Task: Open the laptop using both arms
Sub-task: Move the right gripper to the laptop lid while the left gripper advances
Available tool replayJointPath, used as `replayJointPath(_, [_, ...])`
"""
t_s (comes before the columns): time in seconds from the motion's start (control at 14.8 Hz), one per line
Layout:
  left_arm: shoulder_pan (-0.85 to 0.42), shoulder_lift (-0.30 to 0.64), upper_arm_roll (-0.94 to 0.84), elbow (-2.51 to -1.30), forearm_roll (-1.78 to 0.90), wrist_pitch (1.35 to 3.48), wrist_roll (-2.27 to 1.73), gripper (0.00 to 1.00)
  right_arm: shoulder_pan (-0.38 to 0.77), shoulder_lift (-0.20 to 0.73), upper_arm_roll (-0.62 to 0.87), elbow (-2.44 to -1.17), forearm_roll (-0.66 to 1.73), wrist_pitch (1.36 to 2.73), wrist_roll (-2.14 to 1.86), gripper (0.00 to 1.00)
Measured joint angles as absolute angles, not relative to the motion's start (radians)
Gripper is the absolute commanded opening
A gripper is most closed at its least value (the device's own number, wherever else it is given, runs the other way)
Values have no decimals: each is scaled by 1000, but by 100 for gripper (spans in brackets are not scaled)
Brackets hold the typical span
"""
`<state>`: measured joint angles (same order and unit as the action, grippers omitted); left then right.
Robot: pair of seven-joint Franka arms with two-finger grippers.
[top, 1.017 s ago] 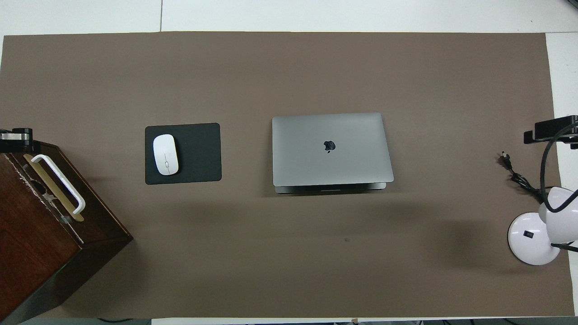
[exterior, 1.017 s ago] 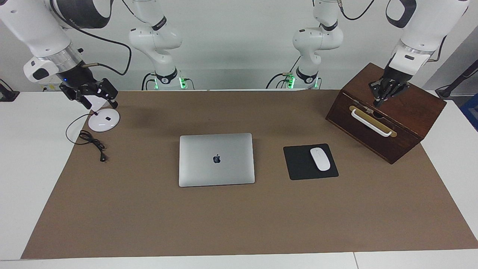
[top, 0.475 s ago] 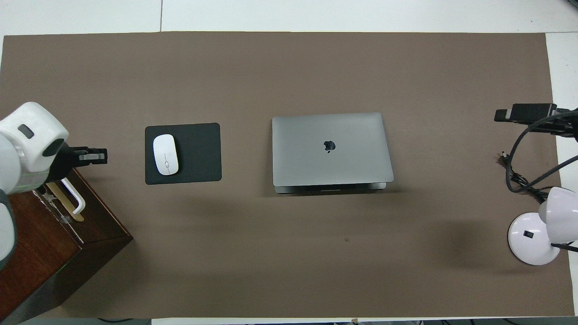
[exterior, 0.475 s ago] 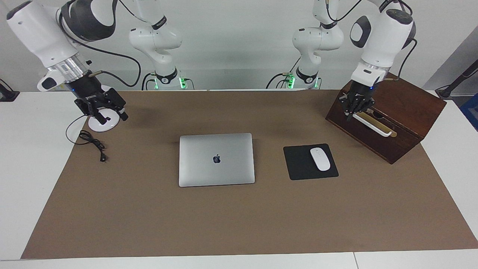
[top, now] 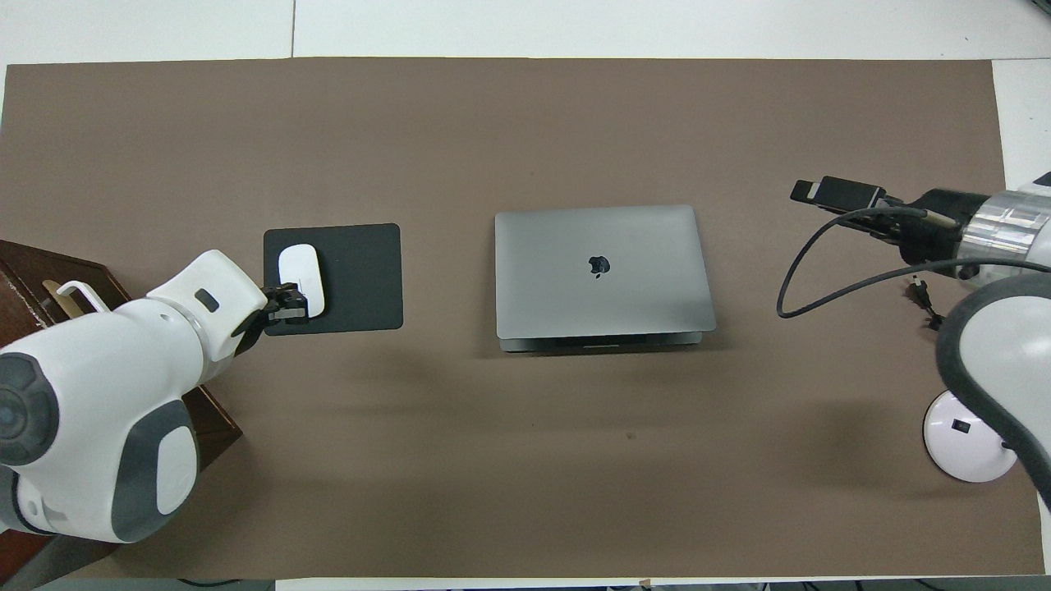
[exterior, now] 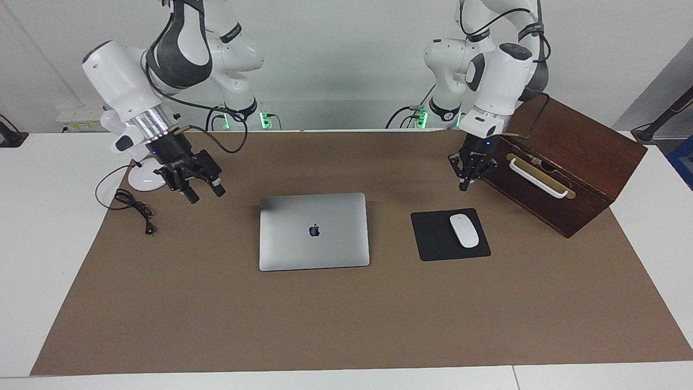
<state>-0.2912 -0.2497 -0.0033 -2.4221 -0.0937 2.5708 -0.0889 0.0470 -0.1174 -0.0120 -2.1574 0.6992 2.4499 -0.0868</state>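
I expect the lid [top: 602,268] to swing back on its far edge and stay open when I lift it, because its near edge shows a dark gap [top: 603,344].
The silver-grey laptop [exterior: 314,230] lies closed on the brown mat, its apple logo up; it also shows in the overhead view [top: 603,267]. My right gripper [exterior: 204,193] is open and empty. It hangs high over the mat away from the laptop, toward the right arm's end, clear of the lid; it also shows in the overhead view [top: 821,190]. My left gripper [exterior: 465,183] points down over the mat between the wooden box and the mouse pad. In the overhead view it [top: 287,304] covers the mouse pad's edge.
A dark wooden box [exterior: 563,162] with a white handle stands at the left arm's end. A black mouse pad [exterior: 433,238] with a white mouse [exterior: 464,230] lies beside the laptop. A white lamp base [exterior: 142,181] and a black cable [exterior: 135,208] lie at the right arm's end.
Both arms have swung in from the table's ends toward the laptop and come lower. The left gripper left the wooden box; the right gripper left the lamp base. The laptop has not moved.
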Motion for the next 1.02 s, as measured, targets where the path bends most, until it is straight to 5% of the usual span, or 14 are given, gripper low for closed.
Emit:
replayJointPath(0.34, [-436,-205,-4,-2564,-94,2864,-212,0,49,-116,120,-2232,929,2638,-87,100])
replayJointPath(1.02, [-626,-62,-4,-2579,-95,3121,-251,0,55,-96,334,-2277,1553,2843,-150,100])
